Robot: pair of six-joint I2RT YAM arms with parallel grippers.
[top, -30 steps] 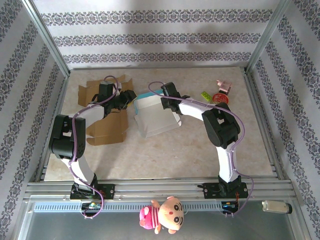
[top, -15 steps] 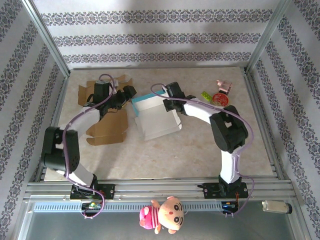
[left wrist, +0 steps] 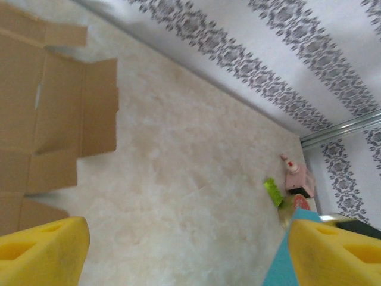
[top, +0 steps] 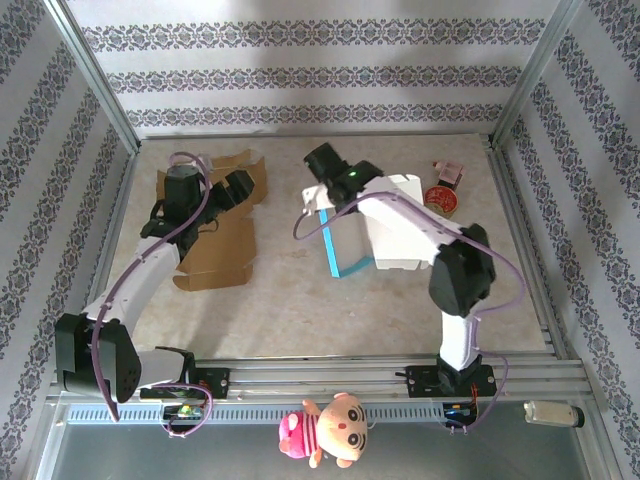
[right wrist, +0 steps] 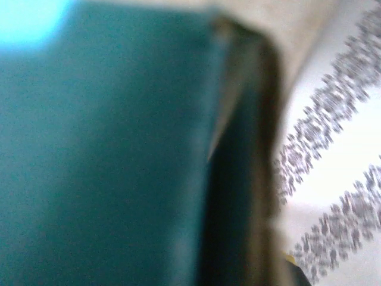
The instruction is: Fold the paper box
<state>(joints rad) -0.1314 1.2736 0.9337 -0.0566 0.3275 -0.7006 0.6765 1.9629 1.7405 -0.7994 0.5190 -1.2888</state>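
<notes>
My left gripper is far from where the crooked paper box has its white lid (top: pixel 404 238), so my right gripper should turn the box square (top: pixel 346 240) before the lid is folded.
The paper box (top: pixel 392 228), teal outside and white inside, stands tipped up right of centre, its teal edge (top: pixel 331 243) facing left. My right gripper (top: pixel 322 180) is at the box's upper left corner and seems shut on a flap. The right wrist view is a blur of the box's teal surface (right wrist: pixel 107 155) very close up, with the fingers hidden. My left gripper (top: pixel 240 186) hovers open over the far left of the table, apart from the box. Its yellow pads (left wrist: pixel 41 250) stand wide apart with bare table between them, and the box's teal edge (left wrist: pixel 284 263) shows beside the right pad.
A flat brown cardboard blank (top: pixel 215 240) lies under the left arm, also (left wrist: pixel 53 119). A pink toy (top: pixel 448 172) and a red round item (top: pixel 441 197) sit at the far right, with a green block (left wrist: pixel 273 192) near them. A plush doll (top: pixel 325 430) hangs on the front rail.
The right gripper swung the box up and to the right, from lying flat to standing on edge. The left gripper let go and drew back to the left over the cardboard.
</notes>
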